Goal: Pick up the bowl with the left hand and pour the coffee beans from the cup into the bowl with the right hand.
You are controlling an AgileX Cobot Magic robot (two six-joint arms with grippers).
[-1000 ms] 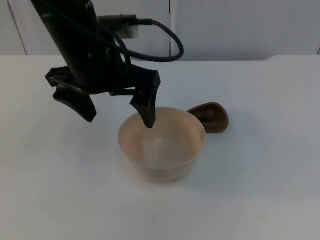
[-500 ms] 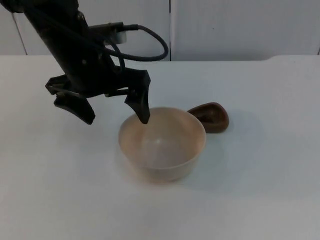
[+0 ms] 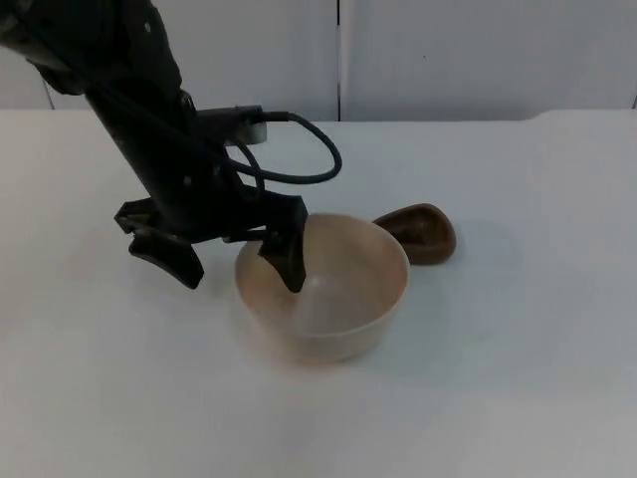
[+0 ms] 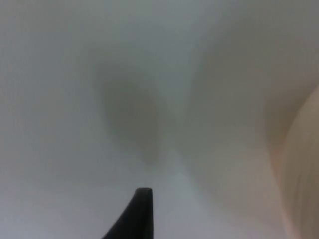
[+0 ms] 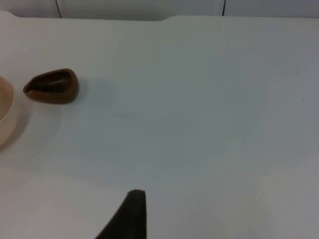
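Note:
My gripper will cover only part of the bowl's bottom (image 3: 326, 305) with coffee beans when it pours, because the brown cup (image 3: 422, 235) is much smaller than the cream bowl.
A cream bowl (image 3: 338, 299) stands upright in the middle of the white table. Behind its right rim lies a small dark brown cup (image 3: 423, 232), also seen from the right wrist as a brown cup (image 5: 51, 85) well ahead of that arm. My left gripper (image 3: 239, 267) is open and straddles the bowl's left rim: one finger (image 3: 289, 261) reaches down inside the bowl, the other (image 3: 171, 255) hangs outside over the table. The bowl's wall (image 4: 304, 169) is close beside the left fingertip (image 4: 139, 211). I cannot see any beans in the cup. The right arm waits off to the side.
The white table (image 3: 518, 378) stretches to the right and front of the bowl. A grey partition wall (image 3: 468, 50) closes off the back edge. A slice of the bowl's rim (image 5: 5, 109) borders the right wrist view.
The left gripper has dropped and shifted toward the front, so its right finger now sits lower inside the bowl. Bowl and cup have not moved.

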